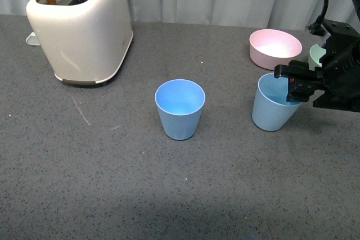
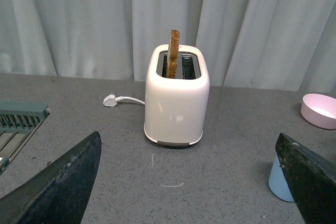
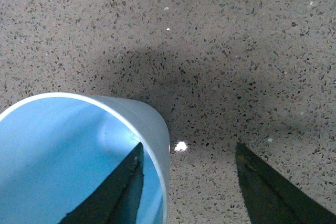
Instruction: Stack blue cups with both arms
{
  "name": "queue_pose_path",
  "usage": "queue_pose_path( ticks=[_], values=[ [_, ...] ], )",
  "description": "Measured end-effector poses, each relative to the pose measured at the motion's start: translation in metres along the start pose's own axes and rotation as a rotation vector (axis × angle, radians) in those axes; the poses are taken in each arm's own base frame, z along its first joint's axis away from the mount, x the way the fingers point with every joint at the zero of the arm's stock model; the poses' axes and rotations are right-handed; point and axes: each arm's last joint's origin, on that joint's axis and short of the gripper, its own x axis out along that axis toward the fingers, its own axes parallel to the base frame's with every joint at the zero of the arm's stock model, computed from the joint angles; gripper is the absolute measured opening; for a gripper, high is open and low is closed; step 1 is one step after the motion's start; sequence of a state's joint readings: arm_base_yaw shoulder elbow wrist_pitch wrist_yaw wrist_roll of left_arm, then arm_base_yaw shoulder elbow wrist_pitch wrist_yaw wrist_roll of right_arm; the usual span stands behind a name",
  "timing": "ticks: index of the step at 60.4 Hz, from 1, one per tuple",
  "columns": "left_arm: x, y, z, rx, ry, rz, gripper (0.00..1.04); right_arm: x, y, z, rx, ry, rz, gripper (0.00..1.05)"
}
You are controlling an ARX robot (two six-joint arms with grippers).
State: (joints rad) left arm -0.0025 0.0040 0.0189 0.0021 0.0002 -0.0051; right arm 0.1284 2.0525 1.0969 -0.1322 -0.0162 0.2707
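Note:
The second blue cup (image 3: 79, 156) should slide down until only a narrow part of it can be seen when the robot lowers it into the other, because its outside (image 3: 151, 121) is smooth.
Two light blue cups stand upright on the grey table. One cup (image 1: 180, 108) is in the middle. The other cup (image 1: 273, 104) is at the right. My right gripper (image 1: 297, 82) is open at this cup's rim. In the right wrist view one finger (image 3: 118, 192) is inside the cup (image 3: 79, 156) and the other finger (image 3: 273, 192) is outside, the cup wall between them. My left gripper (image 2: 194, 182) is open and empty; its wrist view shows a blue cup (image 2: 281, 182) beside one finger. The left arm is out of the front view.
A cream toaster (image 1: 79, 26) with a slice of bread stands at the back left, also in the left wrist view (image 2: 176, 98). A pink bowl (image 1: 275, 48) and a green bowl (image 1: 316, 55) sit behind the right cup. A rack (image 2: 16, 124) shows in the left wrist view.

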Motion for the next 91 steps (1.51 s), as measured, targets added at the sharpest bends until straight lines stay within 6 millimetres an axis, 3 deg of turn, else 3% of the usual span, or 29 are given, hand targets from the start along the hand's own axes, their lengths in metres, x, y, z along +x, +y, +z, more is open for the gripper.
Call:
queue_pose_path(
  ticks=[16, 29, 38, 49, 59, 87, 91],
  values=[
    [0.0, 0.0, 0.0, 0.0, 0.0, 0.0, 0.98, -0.001, 0.006, 0.004, 0.013, 0.004, 0.01, 0.0],
    [0.0, 0.0, 0.0, 0.0, 0.0, 0.0, 0.98, -0.006, 0.009, 0.005, 0.026, 0.02, 0.044, 0.01],
    [0.0, 0.0, 0.0, 0.0, 0.0, 0.0, 0.98, -0.022, 0.023, 0.008, 0.029, 0.027, 0.135, 0.01],
    [0.0, 0.0, 0.0, 0.0, 0.0, 0.0, 0.98, -0.064, 0.084, 0.022, -0.048, -0.03, 0.32, 0.01],
    [0.0, 0.0, 0.0, 0.0, 0.0, 0.0, 0.98, -0.073, 0.115, 0.014, -0.099, -0.016, 0.368, 0.01],
    [0.0, 0.0, 0.0, 0.0, 0.0, 0.0, 0.98, -0.072, 0.125, 0.006, -0.107, 0.011, 0.359, 0.01],
    [0.0, 0.0, 0.0, 0.0, 0.0, 0.0, 0.98, -0.071, 0.125, 0.005, -0.106, 0.021, 0.368, 0.11]
  ],
)
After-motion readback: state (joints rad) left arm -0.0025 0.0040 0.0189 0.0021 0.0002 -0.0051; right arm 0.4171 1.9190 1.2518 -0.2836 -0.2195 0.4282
